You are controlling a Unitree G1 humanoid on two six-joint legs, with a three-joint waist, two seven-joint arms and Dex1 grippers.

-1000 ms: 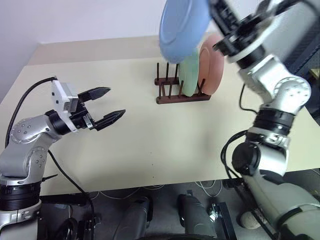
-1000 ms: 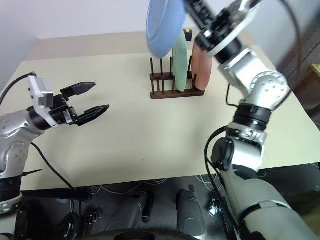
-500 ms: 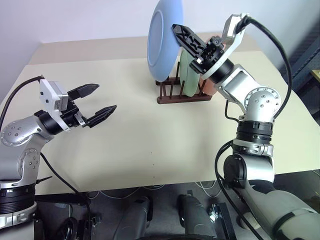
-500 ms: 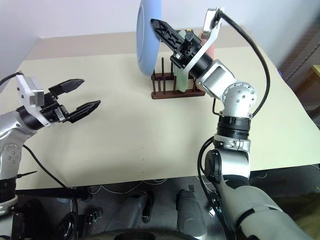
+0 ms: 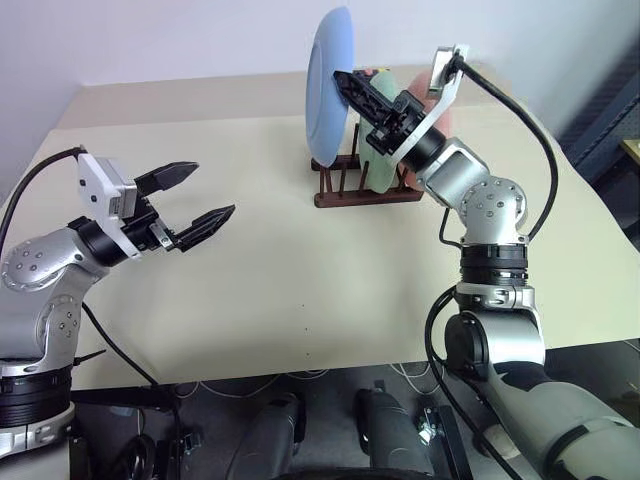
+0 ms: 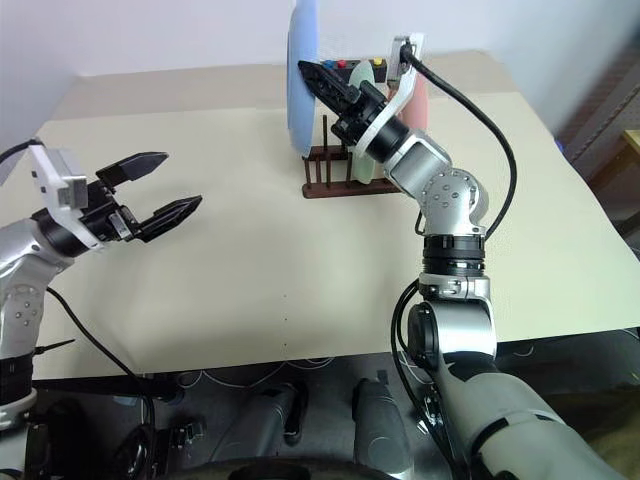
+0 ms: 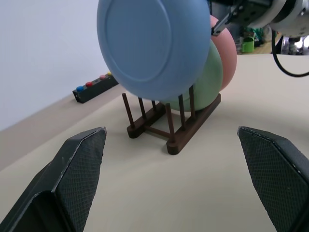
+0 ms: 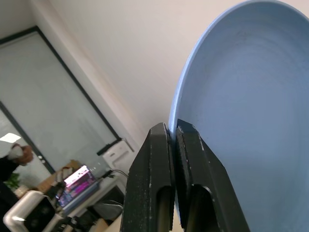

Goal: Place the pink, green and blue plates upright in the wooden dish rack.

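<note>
The blue plate [image 5: 328, 95] hangs upright over the rack's empty slot [image 5: 332, 183], parallel to the green plate, so the robot's right gripper keeps lowering it until it rests inside.
My right gripper [image 5: 343, 82] is shut on the rim of the light blue plate [image 5: 328, 85], gripping the edge [image 8: 173, 128]. It holds the plate upright over the left end of the dark wooden dish rack [image 5: 365, 195]. The plate's lower rim [image 7: 159, 99] is level with the peg tops. The mint green plate [image 7: 205, 79] and the salmon pink plate [image 7: 226, 53] stand upright in the rack behind it. My left gripper [image 5: 213, 189] hovers open and empty over the table, well to the left of the rack.
A black box with coloured buttons [image 7: 94, 89] lies at the table's far edge behind the rack. The beige table [image 5: 300, 270] spreads wide between my left gripper and the rack. A cable runs from my right wrist.
My right gripper has come down and to the left with the blue plate, turning it from tilted overhead to upright at the rack's left end. The left gripper has moved a little to the left.
</note>
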